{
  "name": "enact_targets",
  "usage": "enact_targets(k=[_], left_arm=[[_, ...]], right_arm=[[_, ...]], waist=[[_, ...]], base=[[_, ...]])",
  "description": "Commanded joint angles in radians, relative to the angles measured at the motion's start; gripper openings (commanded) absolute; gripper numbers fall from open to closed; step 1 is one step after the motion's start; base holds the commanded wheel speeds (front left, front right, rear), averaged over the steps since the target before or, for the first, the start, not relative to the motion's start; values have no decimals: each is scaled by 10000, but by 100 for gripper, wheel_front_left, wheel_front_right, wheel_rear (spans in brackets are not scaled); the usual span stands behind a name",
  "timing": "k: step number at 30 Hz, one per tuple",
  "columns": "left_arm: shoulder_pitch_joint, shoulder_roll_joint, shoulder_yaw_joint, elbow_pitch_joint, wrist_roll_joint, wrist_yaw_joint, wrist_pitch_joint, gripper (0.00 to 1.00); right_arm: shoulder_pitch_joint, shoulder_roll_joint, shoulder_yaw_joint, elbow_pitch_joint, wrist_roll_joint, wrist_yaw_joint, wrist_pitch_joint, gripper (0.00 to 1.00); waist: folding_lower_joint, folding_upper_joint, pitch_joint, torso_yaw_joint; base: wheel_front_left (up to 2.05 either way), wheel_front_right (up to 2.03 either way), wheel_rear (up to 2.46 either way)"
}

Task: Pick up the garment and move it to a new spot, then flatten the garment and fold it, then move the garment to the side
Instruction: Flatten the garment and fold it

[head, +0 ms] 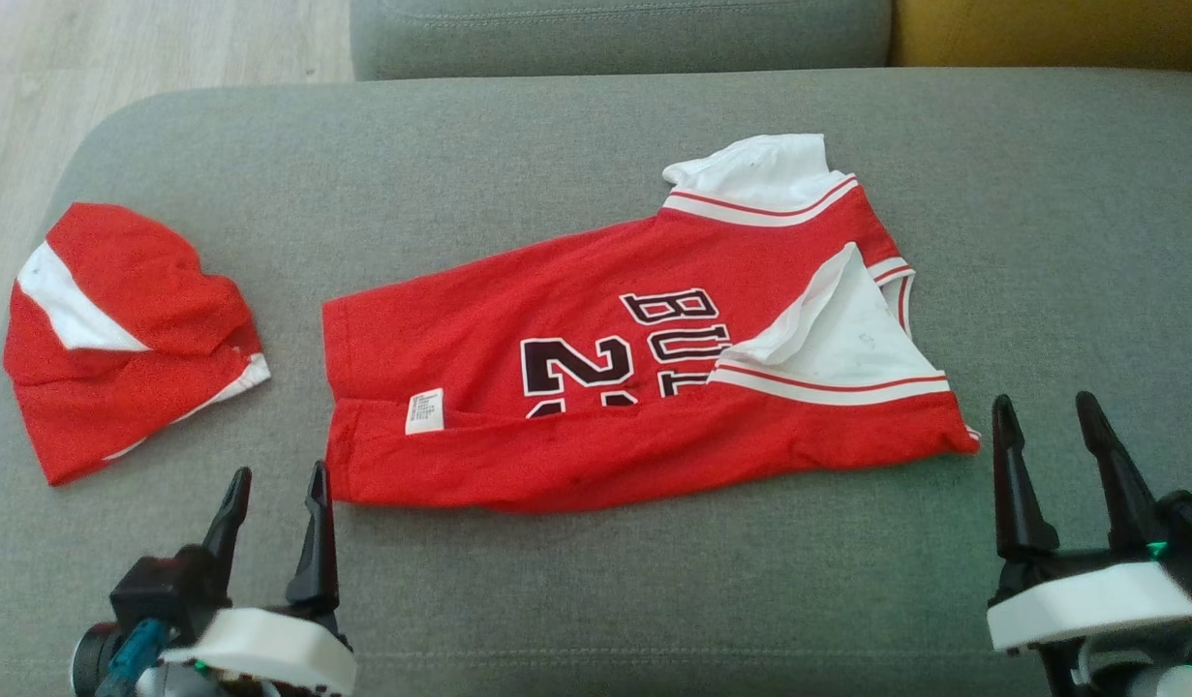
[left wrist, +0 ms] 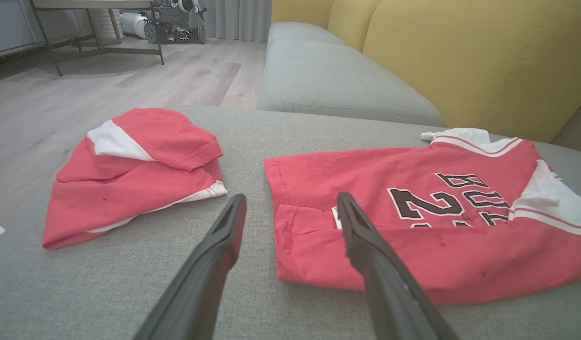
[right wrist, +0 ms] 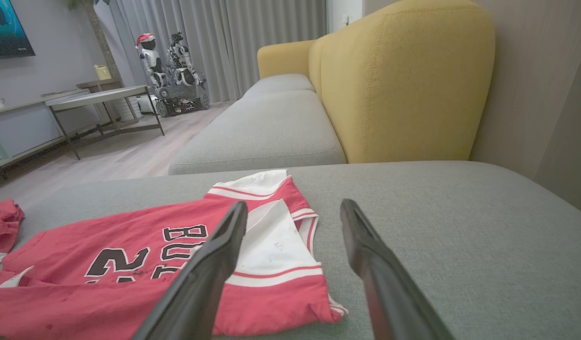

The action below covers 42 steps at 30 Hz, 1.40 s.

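The jersey's near edge [head: 557, 500] is a fold and its flap lies on top, so I expect the jersey to slide toward me, still folded, when I pull.
The garment [head: 596, 378] is a red basketball jersey with white trim and black lettering, spread sideways on the grey cushion [head: 596, 600] with its near long edge folded over. It also lies in the left wrist view [left wrist: 413, 222] and the right wrist view [right wrist: 144, 264]. My left gripper [head: 274, 484] hovers open just off the jersey's near left corner, nothing between its fingers. My right gripper [head: 1049, 411] stands open just right of the jersey's near right corner, empty too. In the wrist views both pairs of fingers [left wrist: 224, 245] [right wrist: 366, 255] are spread wide.
A second red and white garment [head: 121, 329] lies bunched at the cushion's left end. Beyond the cushion are another grey seat [right wrist: 262, 132] and yellow backrests [right wrist: 403, 80]. Wooden floor [left wrist: 82, 94], a metal-legged table [right wrist: 101, 99] and other robots [right wrist: 172, 61] lie to the left.
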Motion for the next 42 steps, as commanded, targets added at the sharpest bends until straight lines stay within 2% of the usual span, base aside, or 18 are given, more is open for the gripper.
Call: enact_targets(k=[1,5,10,22,32,33,34,35,42], left_arm=[[-374,201,319,-336,-48,72,-22,100],[-483,206,314,-266,-137,34,32,100],[-1169,142,184,248,-492,-335,468,100],[-2930,-318,-44,3135,-1639,-1367,1577,100],[-3359,-575,-268,4297,-2254,-1990,2265,100],[-3376,-570,-317,4336,-2265,-2052,2309,58],[-3382,-564,-345,4357,-2270,-2084,2313,0],[-3382,-559,-374,4362,-2255,-2097,2299,0],[-3249,-485,-390,3852,-2046,-1955,1706,0]], right_arm=[[-230,-69,204,-365,89,-7,-10,100],[-326,-69,213,-271,139,-7,28,100],[-872,-69,183,300,41,-7,285,100],[-2969,-68,187,3574,-603,-7,1091,100],[-3651,-68,-1,5062,-569,-7,1781,100],[-3670,-68,62,5149,-505,-7,1894,93],[-3670,-68,115,5239,-445,-7,2047,40],[-3680,-68,155,5280,-362,-7,2124,0],[-3438,-68,77,5014,280,-7,2073,0]], waist=[[0,-1,15,6],[0,-1,106,25],[0,-1,498,90],[0,-1,1602,103],[0,-1,1835,78],[0,-1,1832,71],[0,-1,1827,59],[0,-1,1819,53],[0,-1,1782,31]], base=[[0,0,0],[0,0,0],[0,0,0],[0,0,0],[0,0,0],[0,0,0],[0,0,0],[0,0,0],[0,0,0]])
